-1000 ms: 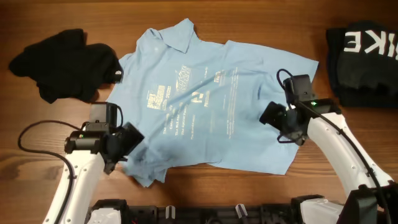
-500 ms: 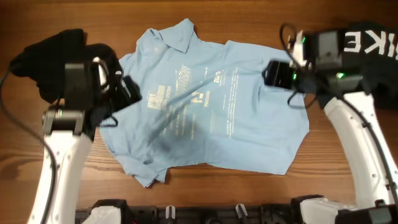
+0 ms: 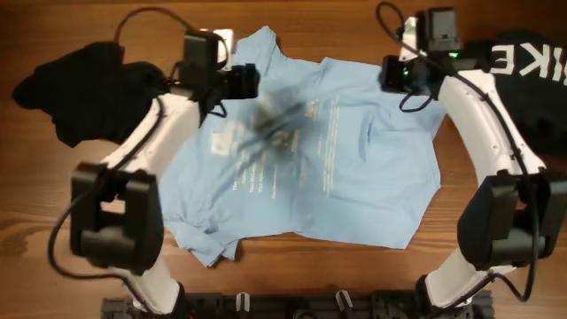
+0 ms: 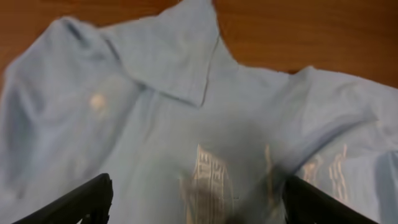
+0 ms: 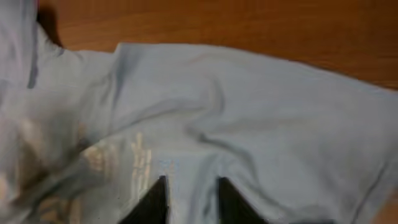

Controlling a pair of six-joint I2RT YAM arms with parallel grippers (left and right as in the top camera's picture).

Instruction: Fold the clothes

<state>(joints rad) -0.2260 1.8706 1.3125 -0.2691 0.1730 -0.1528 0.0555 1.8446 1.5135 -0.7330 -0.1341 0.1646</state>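
Note:
My open left gripper is by the shirt's collar, with the shirt's near corner bunched (image 3: 213, 247). My left gripper should come back and grab the sleeve there (image 3: 188, 232) before it folds.
The light blue shirt (image 3: 337, 168) lies spread on the wooden table, collar (image 3: 252, 49) at the far side and white print facing up. My left gripper (image 3: 246, 81) hovers just below the collar (image 4: 180, 68). It is open, with its fingers (image 4: 93, 199) wide apart over the chest print and nothing between them. My right gripper (image 3: 390, 74) sits at the shirt's far right shoulder. In the right wrist view its fingers (image 5: 161, 193) stand close together in the air well above the shirt (image 5: 249, 106), with nothing between them. The sleeve edge lies beyond.
A crumpled black garment (image 3: 89, 89) lies at the far left, close to my left arm. Another black garment with white letters (image 3: 523, 80) sits at the far right, beside my right arm. The shirt's near left corner (image 3: 208, 244) is bunched up.
Both arms swung from the shirt's left and right sides up to its far side, the left to the collar and the right to the shoulder. The right jaws narrowed from wide open to nearly closed.

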